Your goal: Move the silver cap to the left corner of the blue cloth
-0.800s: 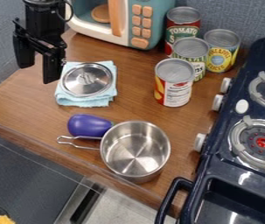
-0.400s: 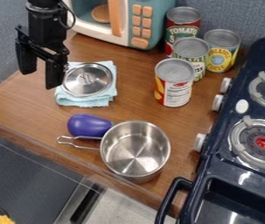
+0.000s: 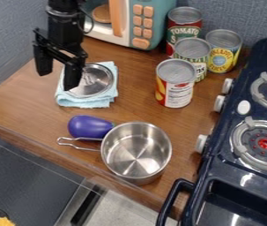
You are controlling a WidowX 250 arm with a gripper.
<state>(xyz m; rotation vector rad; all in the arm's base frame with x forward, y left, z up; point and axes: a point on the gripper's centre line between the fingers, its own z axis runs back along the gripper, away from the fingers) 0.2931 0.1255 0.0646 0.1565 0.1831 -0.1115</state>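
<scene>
The cap's rim sits wholly on top of the blue cloth, so the cloth should stay flat and in place when I move the silver cap.
The black gripper (image 3: 57, 79) hangs at the upper left with its two fingers spread wide, nothing between them. Its right finger is in front of the left part of the silver cap (image 3: 94, 81), hiding some of it, while the left finger is out to the left of the cloth. The round cap lies flat on the folded light blue cloth (image 3: 85, 103), covering most of its middle and upper part. Whether the right finger touches the cap, I cannot tell.
Below the cloth lie a purple object (image 3: 89, 127) and a steel pot (image 3: 136, 152) with its handle pointing left. Several cans, the nearest one (image 3: 175, 84), stand to the right. Behind is a toy microwave (image 3: 141, 22); a dark toy stove (image 3: 235, 167) is at the right.
The gripper has moved to the right and slightly down, from the left of the cap to partly in front of it. Its fingers stay apart, and the cap and cloth have not moved.
</scene>
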